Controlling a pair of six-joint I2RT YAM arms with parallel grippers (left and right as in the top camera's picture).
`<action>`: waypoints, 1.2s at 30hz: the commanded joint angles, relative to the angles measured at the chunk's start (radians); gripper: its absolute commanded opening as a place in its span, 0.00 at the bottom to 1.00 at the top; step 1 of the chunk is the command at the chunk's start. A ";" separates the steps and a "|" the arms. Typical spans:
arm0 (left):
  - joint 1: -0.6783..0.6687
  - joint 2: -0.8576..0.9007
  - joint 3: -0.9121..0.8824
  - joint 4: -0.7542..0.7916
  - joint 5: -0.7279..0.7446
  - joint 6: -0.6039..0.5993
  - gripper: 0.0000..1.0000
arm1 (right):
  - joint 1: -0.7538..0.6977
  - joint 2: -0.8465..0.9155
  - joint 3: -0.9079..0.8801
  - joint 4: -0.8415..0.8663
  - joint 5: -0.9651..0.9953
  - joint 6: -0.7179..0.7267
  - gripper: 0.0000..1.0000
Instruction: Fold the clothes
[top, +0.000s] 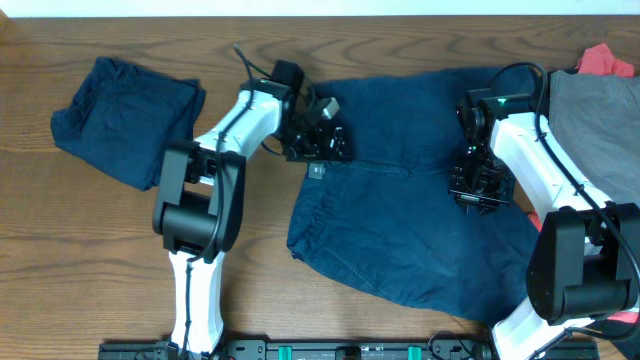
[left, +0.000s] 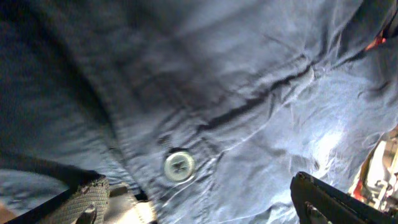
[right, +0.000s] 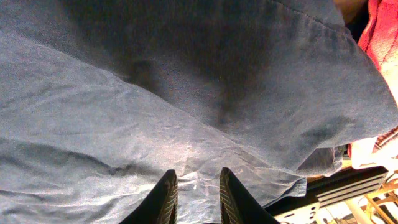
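Note:
The shorts' leg ends (top: 525, 245) are packed up against the grey garment. Next, my left gripper pinches the waistband (top: 317, 172) by the button and pulls the shorts away from the garment before folding.
Navy shorts (top: 400, 215) lie spread on the table's middle. My left gripper (top: 325, 140) hovers over their waistband with its jaws wide open and empty. In the left wrist view (left: 199, 208) a pale button (left: 179, 166) on the shorts (left: 261, 74) lies between its fingers. My right gripper (top: 480, 190) hovers over the shorts' right part. In the right wrist view (right: 196, 186) its fingers stand close together, with the navy fabric (right: 155, 93) below them. A folded navy piece (top: 125, 118) lies at the far left.
A grey garment (top: 600, 115) lies at the right edge with a red piece (top: 605, 62) behind it; the red piece also shows in the right wrist view (right: 380, 37). The wooden table (top: 80, 250) is bare at the front left.

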 joint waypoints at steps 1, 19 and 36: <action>0.031 -0.043 0.010 0.006 0.016 -0.009 0.94 | -0.004 -0.010 0.011 -0.001 0.018 0.016 0.22; -0.063 -0.048 -0.006 0.040 -0.098 -0.037 0.94 | -0.004 -0.010 0.011 -0.010 0.018 0.016 0.21; -0.078 -0.048 -0.015 0.039 -0.068 -0.140 0.94 | -0.004 -0.010 0.011 -0.010 0.018 0.016 0.21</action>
